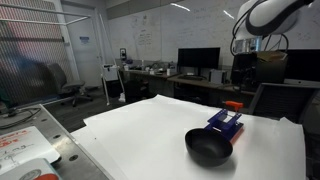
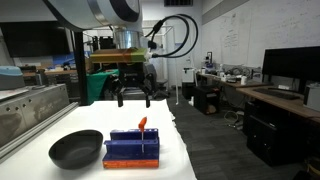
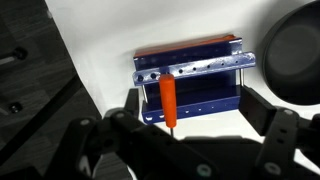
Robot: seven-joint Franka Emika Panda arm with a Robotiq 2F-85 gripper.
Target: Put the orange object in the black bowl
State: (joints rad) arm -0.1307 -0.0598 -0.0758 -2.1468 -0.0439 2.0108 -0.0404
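The orange object rising free (image 2: pixel 142 126) above the blue rack is within the span of the robot's open fingers, so the gripper should keep going down until the fingers are on either side of its upper end (image 2: pixel 143 121).
An orange stick-shaped object (image 3: pixel 169 100) stands upright in a blue rack (image 3: pixel 190 78); it also shows in both exterior views (image 2: pixel 142 123) (image 1: pixel 232 104). A black bowl (image 2: pixel 76 149) sits on the white table right beside the rack, also seen in an exterior view (image 1: pixel 208 147) and at the wrist view's right edge (image 3: pixel 292 55). My gripper (image 2: pixel 134 98) hangs open and empty well above the rack; in the wrist view its fingers (image 3: pixel 190 118) spread on either side of the rack's near edge.
The white table (image 1: pixel 150 130) ends near the rack in an exterior view (image 2: pixel 175 140). Desks with monitors (image 1: pixel 198 60) and chairs stand behind. A grey bench with clutter (image 1: pixel 25 140) lies beside the table.
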